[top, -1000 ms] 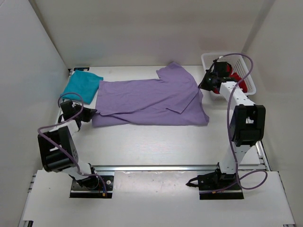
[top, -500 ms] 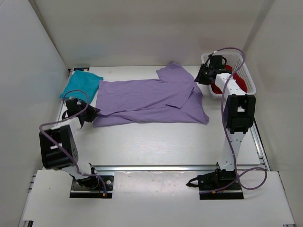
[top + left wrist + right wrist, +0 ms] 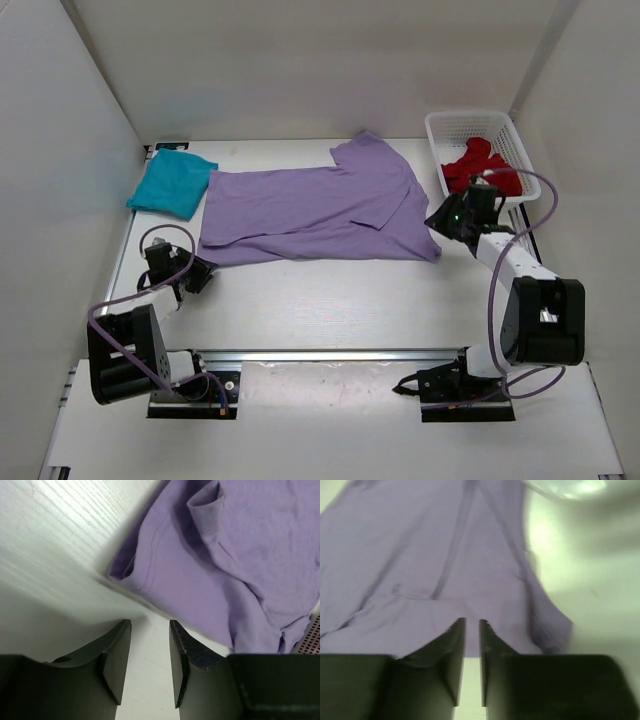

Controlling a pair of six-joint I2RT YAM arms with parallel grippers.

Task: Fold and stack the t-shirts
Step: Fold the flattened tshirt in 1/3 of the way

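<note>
My left gripper has a raised fold along the purple t-shirt's near side to deal with, so it should pinch the t-shirt's near corner and pull it flat before folding.
The light purple t-shirt lies spread across the middle of the table, its near long edge rumpled. A teal t-shirt sits folded at the far left. The dark red t-shirt is bunched in the white basket. My left gripper is low by the purple shirt's near left corner. In the left wrist view this gripper is open over bare table, just short of the purple cloth. My right gripper is at the shirt's near right corner. In its wrist view the right gripper stands narrowly open with nothing in it, tips at the purple hem.
White walls close in the table on the left, back and right. The basket stands at the far right corner beside the right arm. Bare tabletop stretches between the shirt and the rail at the near edge.
Both grippers were shut and have opened, letting go of the purple shirt. The left one drew back toward the near edge. The right arm swung from the basket side to the shirt's near right corner.
</note>
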